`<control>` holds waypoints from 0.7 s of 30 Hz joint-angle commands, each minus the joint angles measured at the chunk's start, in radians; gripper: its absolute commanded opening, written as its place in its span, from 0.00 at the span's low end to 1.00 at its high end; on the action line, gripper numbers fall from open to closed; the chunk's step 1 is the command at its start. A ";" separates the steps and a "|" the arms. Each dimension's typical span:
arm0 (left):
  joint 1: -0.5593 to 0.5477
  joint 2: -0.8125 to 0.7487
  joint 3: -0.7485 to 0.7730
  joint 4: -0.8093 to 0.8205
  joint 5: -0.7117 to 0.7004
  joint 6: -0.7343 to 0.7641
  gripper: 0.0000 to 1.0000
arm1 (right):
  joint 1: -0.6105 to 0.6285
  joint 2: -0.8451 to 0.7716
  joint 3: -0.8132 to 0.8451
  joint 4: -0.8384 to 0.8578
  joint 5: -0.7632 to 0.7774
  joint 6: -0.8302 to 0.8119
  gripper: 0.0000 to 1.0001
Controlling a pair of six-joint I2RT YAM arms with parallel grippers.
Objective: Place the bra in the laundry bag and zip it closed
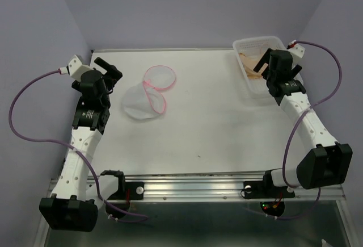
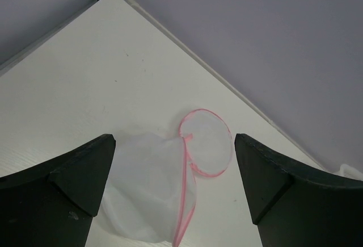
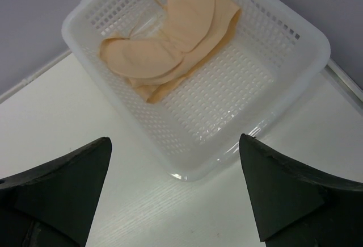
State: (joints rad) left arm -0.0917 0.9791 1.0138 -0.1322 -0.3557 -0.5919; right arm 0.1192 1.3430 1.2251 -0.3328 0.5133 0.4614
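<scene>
The beige bra [image 1: 248,65] is uncovered in the open basket. My right gripper keeps moving in with its fingers spread until they are on both sides of the bra's edge [image 3: 225,22].
The laundry bag [image 1: 139,102] is a white mesh pouch with pink trim, lying open on the left of the table with its round lid [image 1: 160,77] flipped out beside it. It also shows in the left wrist view [image 2: 150,190]. My left gripper [image 1: 112,75] is open and empty, just left of the bag and apart from it [image 2: 174,139]. The beige bra [image 3: 170,42] lies in a white perforated basket [image 3: 306,48] at the back right [image 1: 256,91]. My right gripper [image 1: 264,64] hovers over the basket's near side, open and empty [image 3: 174,140].
The table's back edge meets the purple wall just behind the bag and the basket. The basket's raised walls surround the bra. White tabletop [image 1: 215,122] lies between the bag and the basket.
</scene>
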 commanded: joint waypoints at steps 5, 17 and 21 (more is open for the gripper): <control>-0.002 0.021 0.011 0.031 -0.040 0.037 0.99 | -0.009 0.235 0.166 0.113 0.094 -0.081 1.00; -0.002 0.059 0.012 0.060 -0.109 0.037 0.99 | -0.217 0.718 0.527 0.124 -0.035 0.177 1.00; -0.002 0.073 0.019 0.083 -0.100 0.052 0.99 | -0.263 0.852 0.643 0.126 -0.104 0.132 1.00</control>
State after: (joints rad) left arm -0.0917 1.0466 1.0138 -0.1162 -0.4213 -0.5728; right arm -0.1146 2.1109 1.7496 -0.2508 0.4725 0.5785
